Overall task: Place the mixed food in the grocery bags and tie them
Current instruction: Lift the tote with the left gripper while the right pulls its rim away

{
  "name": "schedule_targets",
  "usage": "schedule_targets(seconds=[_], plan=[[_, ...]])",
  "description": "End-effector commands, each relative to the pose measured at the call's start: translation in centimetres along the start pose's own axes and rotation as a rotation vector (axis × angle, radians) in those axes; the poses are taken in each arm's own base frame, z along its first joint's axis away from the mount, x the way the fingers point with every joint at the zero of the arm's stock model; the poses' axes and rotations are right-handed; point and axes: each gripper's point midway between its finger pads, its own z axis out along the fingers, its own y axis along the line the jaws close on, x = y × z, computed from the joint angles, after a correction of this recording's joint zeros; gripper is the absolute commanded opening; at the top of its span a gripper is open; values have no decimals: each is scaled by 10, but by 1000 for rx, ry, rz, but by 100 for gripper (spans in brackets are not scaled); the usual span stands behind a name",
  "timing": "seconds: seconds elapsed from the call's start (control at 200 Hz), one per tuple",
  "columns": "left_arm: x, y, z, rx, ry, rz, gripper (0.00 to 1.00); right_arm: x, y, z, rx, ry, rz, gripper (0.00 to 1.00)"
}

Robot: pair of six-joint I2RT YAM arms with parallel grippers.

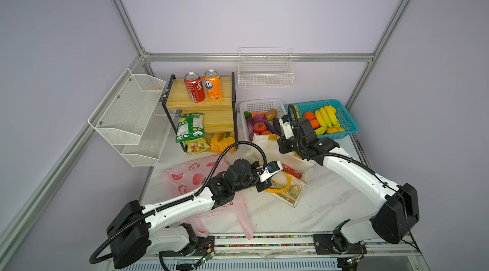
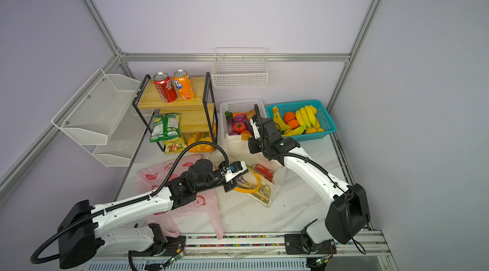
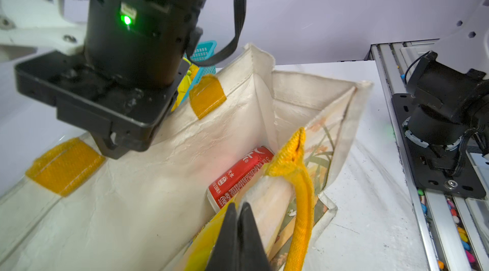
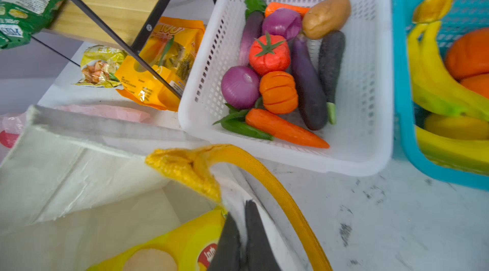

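Observation:
Next, I move the cream tote [image 1: 291,170] toward the teal basket [image 1: 326,117] with both grippers before opening the flat pink bag, because the tote crowds the space beside that bag.
The cream tote [image 1: 262,145] stands open on the table, held by its rim from two sides. My left gripper [image 3: 238,219] is shut on its near wall beside a yellow handle [image 3: 301,185]. On the far wall my right gripper [image 4: 242,232] is shut on the rim. Inside lie a red soda can [image 3: 239,177] and the yellow chip packet [image 4: 169,245]. Tomato [image 4: 268,53], pumpkin [image 4: 279,92], onion [image 4: 240,87] and eggplant [image 4: 308,84] rest in the white basket [image 4: 370,113]. The pink bag [image 1: 185,177] lies flat under my left arm.
A wooden shelf [image 1: 209,102] at the back holds a red can [image 1: 194,87], an orange can [image 1: 213,84] and snack packets. A teal basket [image 1: 344,116] of bananas and oranges stands at the back right. White wire racks hang on the left and back walls.

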Motion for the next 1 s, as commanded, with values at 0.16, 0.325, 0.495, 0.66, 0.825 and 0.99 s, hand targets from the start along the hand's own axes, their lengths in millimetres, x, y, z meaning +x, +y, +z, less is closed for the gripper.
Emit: schedule_targets(seconds=[0.16,0.325,0.495,0.66,0.825,0.99], plan=[[-72,6,26,80,-191,23,0,5,-83,-55,223,-60,158,2],[-74,0,47,142,-203,0,0,8,-88,-58,210,-59,191,2],[-75,9,38,95,-207,15,0,7,-77,-56,144,-53,172,3],[-76,22,22,53,-213,2,0,2,-73,-53,123,-52,164,3],[-71,19,26,64,-210,-1,0,3,-89,-54,217,-45,174,3],[-67,18,43,88,-197,4,0,8,-103,-68,301,-67,209,2]])
